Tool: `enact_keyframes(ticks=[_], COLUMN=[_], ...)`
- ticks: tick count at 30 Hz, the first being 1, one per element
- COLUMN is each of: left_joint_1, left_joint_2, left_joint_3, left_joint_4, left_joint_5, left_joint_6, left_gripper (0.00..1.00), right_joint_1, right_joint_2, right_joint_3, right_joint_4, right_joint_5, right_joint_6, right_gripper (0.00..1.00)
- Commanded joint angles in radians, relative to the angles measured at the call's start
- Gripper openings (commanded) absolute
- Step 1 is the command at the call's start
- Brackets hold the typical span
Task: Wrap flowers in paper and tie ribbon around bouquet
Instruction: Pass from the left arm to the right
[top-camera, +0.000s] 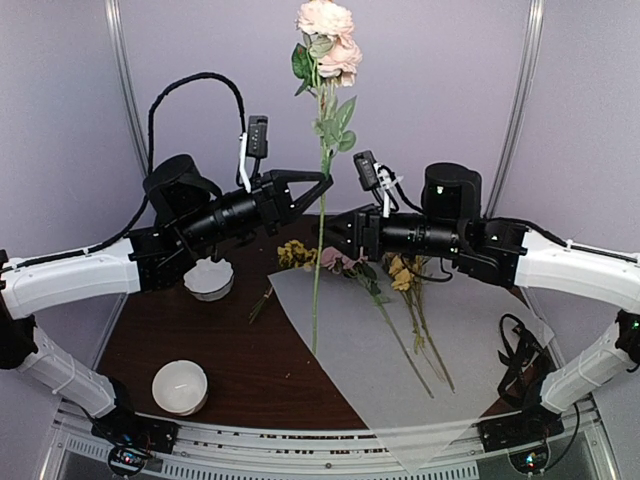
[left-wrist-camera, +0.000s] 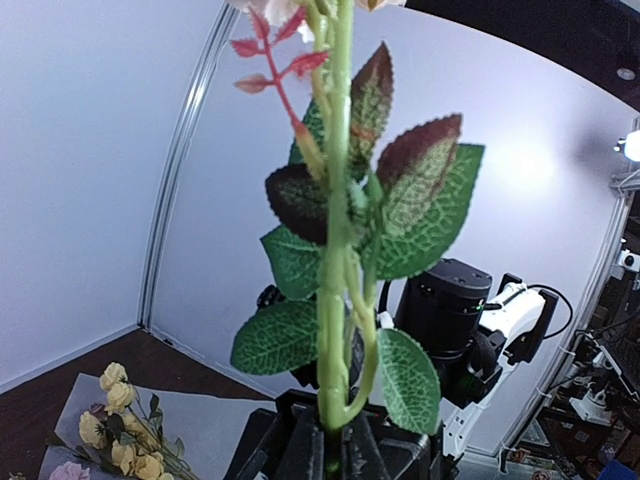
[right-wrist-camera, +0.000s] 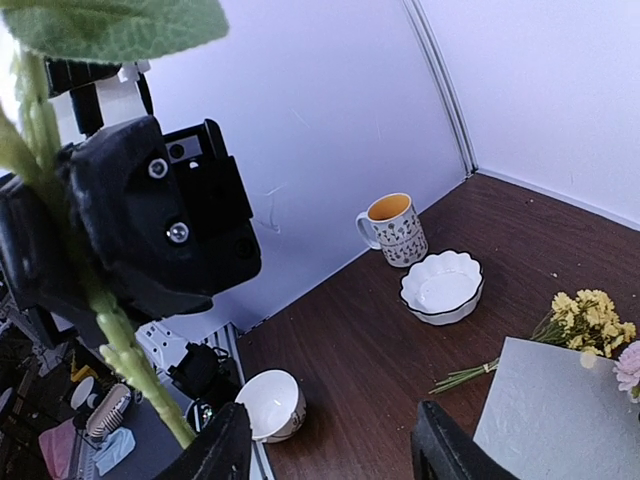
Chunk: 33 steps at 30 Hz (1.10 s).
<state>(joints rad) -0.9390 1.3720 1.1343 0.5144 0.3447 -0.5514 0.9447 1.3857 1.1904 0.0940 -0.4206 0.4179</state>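
Note:
My right gripper should grip the rose's lower stem (top-camera: 321, 226) first, because the pink rose is in my left gripper, away from the flowers on the paper (top-camera: 402, 274). Then it should lay the rose there.
My left gripper (top-camera: 320, 185) (left-wrist-camera: 335, 445) is shut on the green stem of a tall pink rose (top-camera: 327, 22), held upright above the table with its leaves (left-wrist-camera: 400, 200) close to the camera. The stem's lower end hangs over the paper (top-camera: 400, 350), a large frosted white sheet. More flowers lie on the sheet: yellow sprigs (top-camera: 297, 254) (right-wrist-camera: 590, 310) and a pink bloom (top-camera: 335, 260). My right gripper (top-camera: 342, 233) (right-wrist-camera: 335, 450) is open and empty, just right of the held stem (right-wrist-camera: 110, 330). No wrapped bouquet is in view. A black tangle (top-camera: 518, 350) could be ribbon or cable.
A scalloped white bowl (top-camera: 209, 278) (right-wrist-camera: 441, 287) sits under the left arm. A round white bowl (top-camera: 180, 387) (right-wrist-camera: 272, 404) stands near the front left edge. A patterned mug (right-wrist-camera: 395, 228) is by the left wall. A loose green stem bundle (top-camera: 262, 303) lies left of the paper.

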Motion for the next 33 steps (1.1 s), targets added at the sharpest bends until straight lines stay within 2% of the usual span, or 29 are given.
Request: enact_keyframes(ticks=[1, 4, 8, 12, 14, 17, 19, 23, 27, 30, 32, 33], left_joint_1=[-0.001, -0.002, -0.001, -0.003, -0.003, -0.007, -0.015, -0.018, -0.018, -0.017, -0.012, -0.008], left_joint_2=[-0.005, -0.024, -0.023, 0.005, 0.014, 0.014, 0.013, 0.011, 0.008, 0.013, 0.011, 0.013], left_joint_3=[0.008, 0.011, 0.019, 0.03, 0.032, 0.033, 0.041, 0.03, 0.018, 0.032, 0.079, 0.115], left_joint_4=[0.02, -0.021, -0.028, 0.002, 0.01, 0.007, -0.012, -0.014, -0.029, -0.088, -0.249, -0.357], left_joint_5=[-0.011, -0.036, -0.039, -0.009, 0.014, 0.042, 0.053, 0.059, 0.036, 0.001, -0.059, -0.097], left_joint_6=[0.05, 0.09, 0.106, 0.088, 0.08, 0.081, 0.102, 0.106, 0.112, 0.138, 0.21, 0.253], left_gripper=[0.0, 0.0, 0.0, 0.0, 0.0, 0.0, 0.0, 0.0, 0.0, 0.0, 0.36, 0.49], right_joint_1=[0.001, -0.022, -0.014, 0.012, 0.018, 0.022, 0.024, 0.023, 0.009, -0.027, -0.057, -0.076], right_joint_2=[-0.093, -0.177, -0.242, -0.172, -0.122, -0.067, -0.047, -0.058, -0.122, -0.151, -0.166, -0.17], right_joint_3=[-0.014, -0.065, -0.085, -0.058, -0.014, 0.046, 0.07, 0.06, -0.013, -0.036, -0.036, -0.028], right_joint_4=[-0.075, -0.094, -0.062, -0.039, -0.071, -0.113, -0.127, -0.112, -0.087, -0.132, -0.217, -0.285], right_joint_5=[0.077, 0.069, 0.001, 0.011, 0.023, 0.024, 0.011, 0.021, 0.102, 0.135, 0.151, 0.161], right_joint_6=[-0.055, -0.089, -0.127, -0.099, -0.099, -0.111, -0.121, -0.124, -0.102, -0.063, -0.045, -0.042], right_gripper=[0.57, 0.59, 0.7, 0.79, 0.78, 0.68, 0.48, 0.01, 0.0, 0.0, 0.0, 0.0])
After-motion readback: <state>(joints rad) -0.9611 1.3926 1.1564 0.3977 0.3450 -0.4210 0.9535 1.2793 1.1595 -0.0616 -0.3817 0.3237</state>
